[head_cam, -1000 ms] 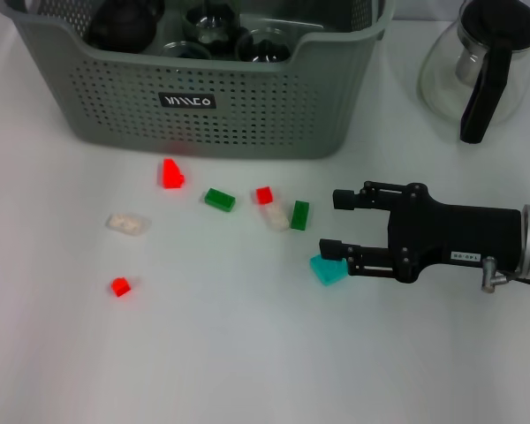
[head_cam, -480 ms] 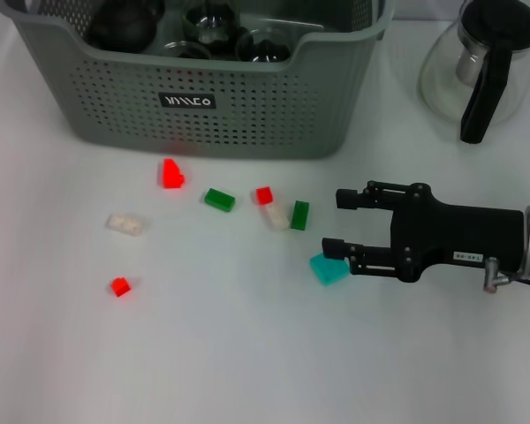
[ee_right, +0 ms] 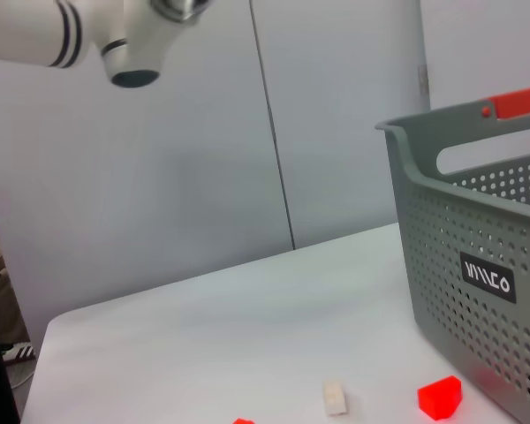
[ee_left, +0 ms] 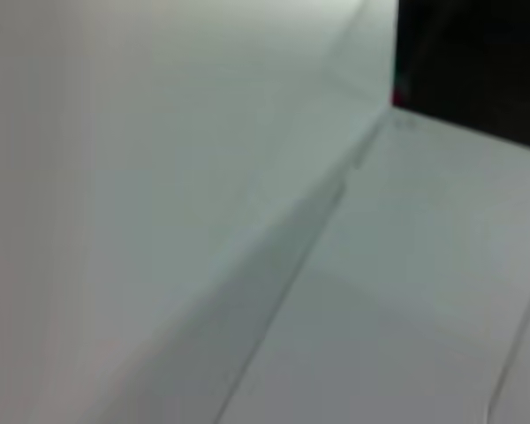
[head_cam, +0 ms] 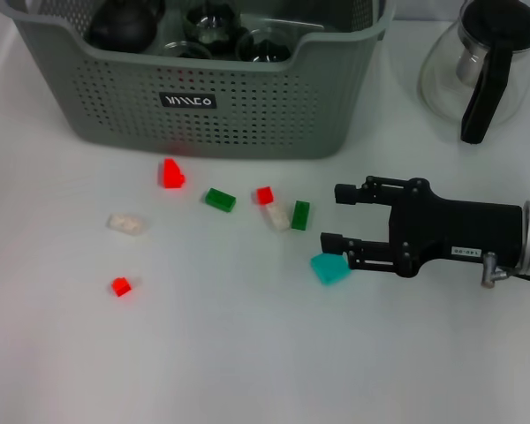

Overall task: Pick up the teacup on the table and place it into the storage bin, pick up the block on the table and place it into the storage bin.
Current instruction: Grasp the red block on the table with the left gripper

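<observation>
The front red block [head_cam: 121, 286] lies clear of the other blocks, so the robot's left gripper keeps moving toward that block and closes on its sides.
My right gripper [head_cam: 331, 216] reaches in from the right, low over the table, and is open with nothing between its fingers. A teal block [head_cam: 329, 268] lies just in front of its nearer finger [head_cam: 329, 241]. A green block [head_cam: 300, 215] and a white block [head_cam: 277, 217] lie just past the fingertips. More blocks are scattered leftward: small red [head_cam: 264, 195], green [head_cam: 219, 200], red [head_cam: 170, 173], white [head_cam: 126, 223], red [head_cam: 120, 285]. The grey-green storage bin [head_cam: 203, 97] stands behind them with dark teacups [head_cam: 124, 22] inside. The right wrist view shows the storage bin [ee_right: 477, 238] and a red block [ee_right: 440, 396].
A glass carafe with a black handle [head_cam: 486, 75] stands at the back right, behind my right arm. A white arm segment [ee_right: 115, 35] hangs high in the right wrist view. The left wrist view shows pale blurred surfaces and a black area at the top right.
My right gripper has shifted slightly toward the bin and stays open. The blocks have not moved.
</observation>
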Controlling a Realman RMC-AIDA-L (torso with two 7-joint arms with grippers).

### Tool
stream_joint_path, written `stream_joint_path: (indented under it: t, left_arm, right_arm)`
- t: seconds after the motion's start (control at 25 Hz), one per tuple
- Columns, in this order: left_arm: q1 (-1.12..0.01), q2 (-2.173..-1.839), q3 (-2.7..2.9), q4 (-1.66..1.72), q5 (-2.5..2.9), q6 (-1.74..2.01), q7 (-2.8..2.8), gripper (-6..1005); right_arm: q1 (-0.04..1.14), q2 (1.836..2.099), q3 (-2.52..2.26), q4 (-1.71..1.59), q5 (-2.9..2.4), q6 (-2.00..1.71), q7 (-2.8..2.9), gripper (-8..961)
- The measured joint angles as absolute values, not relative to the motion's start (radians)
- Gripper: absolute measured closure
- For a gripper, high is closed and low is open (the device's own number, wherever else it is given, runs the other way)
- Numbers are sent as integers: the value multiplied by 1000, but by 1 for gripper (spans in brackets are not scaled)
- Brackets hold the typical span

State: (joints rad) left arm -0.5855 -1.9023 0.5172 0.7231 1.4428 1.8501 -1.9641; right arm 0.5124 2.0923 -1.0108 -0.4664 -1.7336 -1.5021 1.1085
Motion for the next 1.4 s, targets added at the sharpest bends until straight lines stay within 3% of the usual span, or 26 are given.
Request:
stream_joint_path:
  t: [0.16, 0.36, 0.48, 0.56, 0.64, 0.68, 0.76, 0.88, 1.0, 1.4]
  left_arm:
    - [-515, -1902, 520, 834, 1611, 1917, -1916, 232]
    - [-458, -1935, 583, 1030, 1943, 1953, -1881, 234]
    - [-447, -1973, 660, 1138, 2156, 1953, -1888, 235]
    - [-450, -2010, 702, 1204, 2296, 1950, -1897, 235]
    - [-459, -2068, 729, 1289, 2455, 1944, -1907, 250]
    - [-459, -2068, 729, 1289, 2455, 1944, -1907, 257]
    - [-465, -2114, 750, 1361, 2560, 1947, -1911, 272]
    - [-467, -2156, 799, 1424, 2650, 1960, -1927, 365]
    - [-460, -2170, 887, 1451, 2693, 1947, -1975, 457]
    - [-431, -2171, 1175, 1450, 2742, 1794, -2158, 499]
  right_arm:
    - [512, 2092, -1011, -466, -1733, -1504, 1109, 208]
    - [512, 2092, -1011, -466, -1733, -1506, 1111, 209]
    - [512, 2093, -1011, -467, -1733, -1505, 1119, 209]
    - [513, 2094, -1011, -470, -1733, -1504, 1127, 209]
    - [515, 2094, -1011, -471, -1733, -1505, 1132, 209]
    - [516, 2094, -1011, -471, -1733, -1506, 1133, 209]
    - [516, 2094, -1011, -472, -1733, -1507, 1134, 209]
    - [518, 2094, -1011, -471, -1734, -1503, 1134, 209]
    - [521, 2094, -1011, -468, -1735, -1502, 1133, 209]
    - [515, 2094, -1011, -466, -1738, -1500, 1126, 209]
